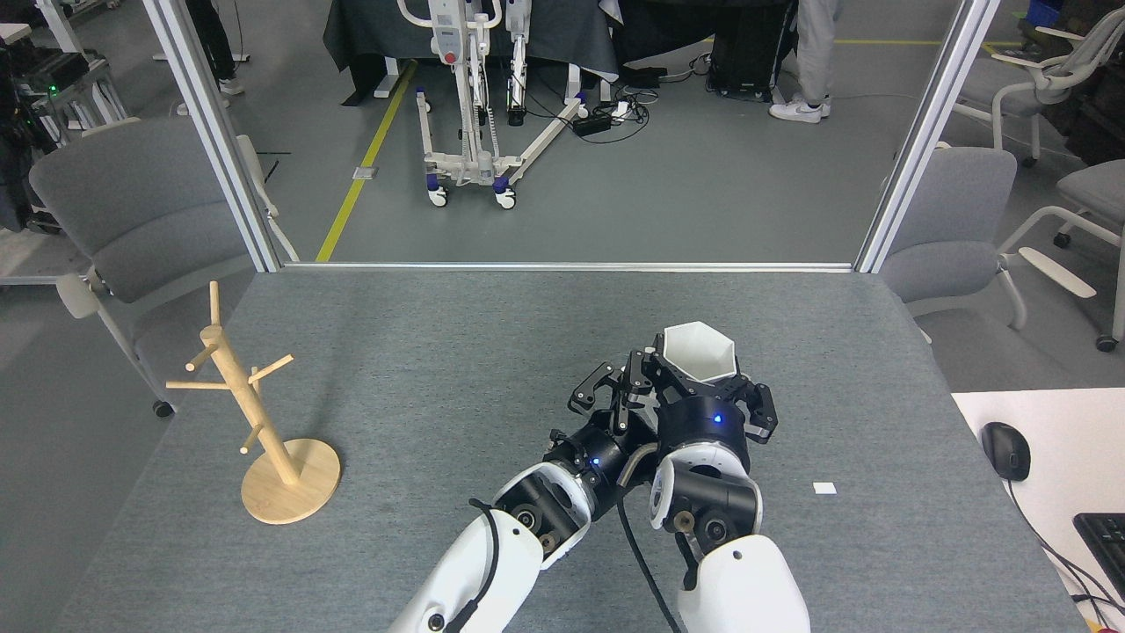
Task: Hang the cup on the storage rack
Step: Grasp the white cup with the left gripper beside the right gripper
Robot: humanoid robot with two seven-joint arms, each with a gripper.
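I expect the white cup (699, 352) to swing and tip from upright when I hang it on the storage rack's peg (195, 385), because the peg is a thin round stick.
The white cup (699, 352) with a hexagonal rim sits upright, mouth up, in my right gripper (700, 378), which is shut on it above the middle of the table. My left gripper (615, 387) is open right beside the cup's left side, its black fingers (593, 387) reaching toward it; I cannot tell whether they touch. The storage rack (255, 413), a light wooden mug tree on a round base, stands at the table's left edge, far from both grippers, with bare pegs.
The grey table (439, 352) ends at a metal frame (562, 265) at the back. A small white tag (823, 488) lies right of my arms. A mouse (1005, 450) and keyboard (1103, 536) sit on the white desk at right. Grey chairs flank the table.
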